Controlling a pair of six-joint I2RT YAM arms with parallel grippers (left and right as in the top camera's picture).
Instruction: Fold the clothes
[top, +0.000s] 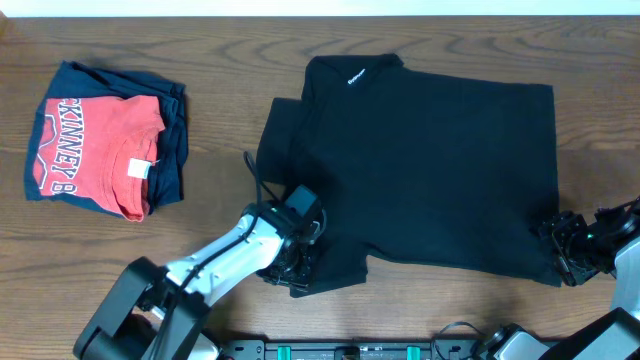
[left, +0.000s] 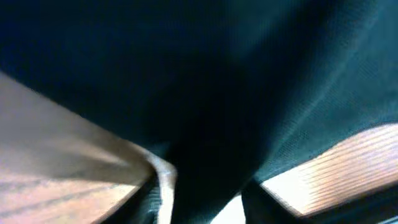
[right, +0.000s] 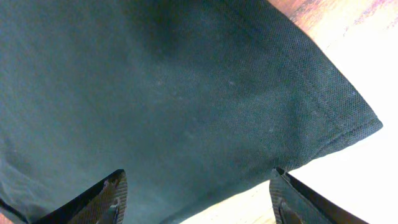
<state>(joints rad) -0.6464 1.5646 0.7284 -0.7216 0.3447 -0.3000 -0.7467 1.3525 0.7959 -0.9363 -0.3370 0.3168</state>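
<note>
I expect the black shirt (left: 193, 74) to settle in soft folds when I fold it over, because the fabric bunches in a crease (left: 211, 177) at my left gripper.
The clothes, a black short-sleeved shirt (top: 430, 170), lie spread on the wooden table with the neck lettering toward the back. My left gripper (top: 298, 262) is at the shirt's front left corner by the sleeve. In the left wrist view a bunch of black fabric (left: 217, 74) runs down between its fingers, and the left gripper (left: 205, 205) is shut on it. My right gripper (top: 562, 248) is at the front right hem corner. It stands open (right: 199, 199), and its fingertips (right: 115, 193) straddle the shirt's edge (right: 155, 93).
A folded red T-shirt (top: 95, 150) with white letters lies on a navy folded garment (top: 172, 150) at the back left. Bare wood table (top: 220, 60) shows between that pile and the black shirt. The table's front edge is close behind both arms.
</note>
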